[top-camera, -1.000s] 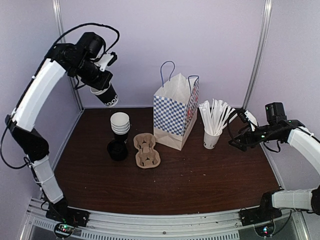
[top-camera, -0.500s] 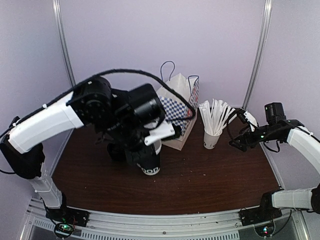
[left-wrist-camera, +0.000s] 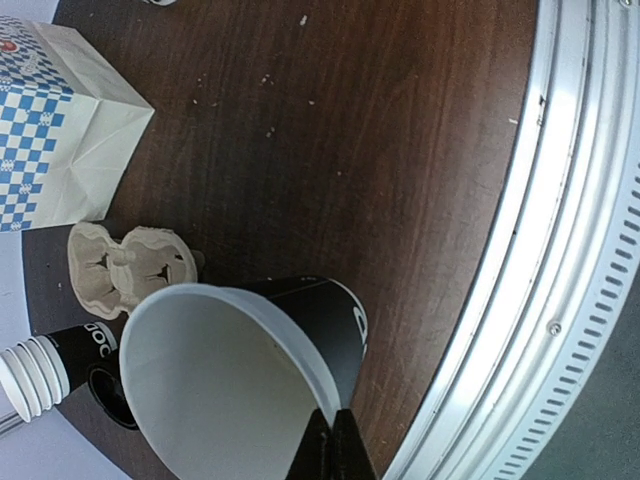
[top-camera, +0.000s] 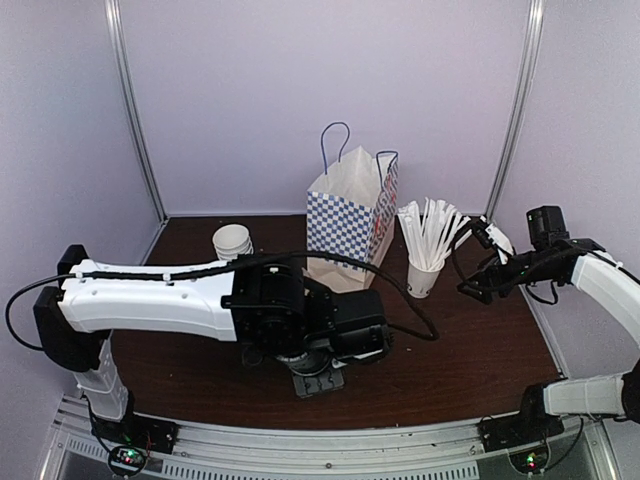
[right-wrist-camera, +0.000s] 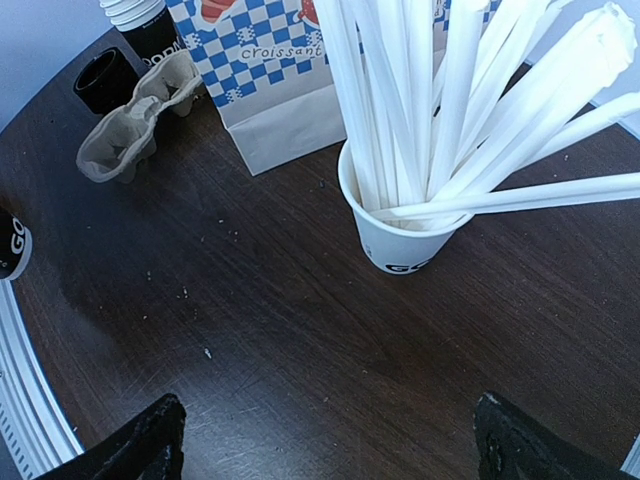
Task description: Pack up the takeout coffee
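Observation:
The black cup, opening up (left-wrist-camera: 218, 375), is over clear table (left-wrist-camera: 382, 345) beside the carrier, so the robot's left gripper should go on lowering it until the cup's base stands flat, and then let go.
My left gripper (left-wrist-camera: 332, 440) is shut on the rim of a lidless black paper cup (left-wrist-camera: 300, 330) with a white inside and pale print. It holds the cup tilted, low over the table's near edge. In the top view the left arm (top-camera: 300, 320) covers the cup. The cup's base shows at the left edge of the right wrist view (right-wrist-camera: 10, 245). No cup with a lid on it shows. The checkered paper bag (top-camera: 350, 235) stands open at the back centre. My right gripper (right-wrist-camera: 335, 440) is open and empty, near the white cup of sticks (right-wrist-camera: 400, 235).
A stack of lidless paper cups, white above and black at the bottom (top-camera: 232, 240), stands back left. Beside it lie a cardboard cup carrier (right-wrist-camera: 135, 120) and a short black round thing (right-wrist-camera: 100, 80). The metal rail (left-wrist-camera: 560, 250) runs along the near edge. The white cup of sticks (top-camera: 425, 275) stands right of the bag.
My left arm swung from high at the back left down and across to the table's front centre, with the black cup in its gripper. The right arm stayed still.

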`<state>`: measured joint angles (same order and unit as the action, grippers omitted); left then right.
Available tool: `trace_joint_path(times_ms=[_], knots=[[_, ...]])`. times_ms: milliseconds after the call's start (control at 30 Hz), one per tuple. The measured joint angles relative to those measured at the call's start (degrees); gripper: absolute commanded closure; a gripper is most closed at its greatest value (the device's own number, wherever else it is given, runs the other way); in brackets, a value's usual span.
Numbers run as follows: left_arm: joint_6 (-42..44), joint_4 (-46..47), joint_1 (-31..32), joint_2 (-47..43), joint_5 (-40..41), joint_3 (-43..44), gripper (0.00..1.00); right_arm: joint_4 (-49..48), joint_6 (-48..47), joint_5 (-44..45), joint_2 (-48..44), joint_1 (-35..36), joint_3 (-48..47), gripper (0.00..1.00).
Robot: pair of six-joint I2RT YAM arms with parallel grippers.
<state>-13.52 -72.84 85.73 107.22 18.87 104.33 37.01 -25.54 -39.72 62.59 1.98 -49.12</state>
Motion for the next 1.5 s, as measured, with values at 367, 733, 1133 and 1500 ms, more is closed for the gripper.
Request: trace_joint_path(times_ms=[367,733,1133,1500], knots=[[-2.4,9.5,-1.8,0.7,1.2,-4.6,1.0,0.0,0.0,0.4,0.0,0.0,0.0,0.0],[-5.3,15.5,-7.1,1.9,0.0,-9.9,1.0,0.0,0.0,0.4,0.0,0.0,0.0,0.0],[-6.0,15.6,-7.4,3.6,-2.6,-8.8,0.51,0.0,0.0,0.6,0.0,0.0,0.0,0.0],[-8.2,9.2,-8.5,-5.1,-0.7,2.9,0.33,-0.3,0.2,0.8,0.0,0.0,0.0,0.0]])
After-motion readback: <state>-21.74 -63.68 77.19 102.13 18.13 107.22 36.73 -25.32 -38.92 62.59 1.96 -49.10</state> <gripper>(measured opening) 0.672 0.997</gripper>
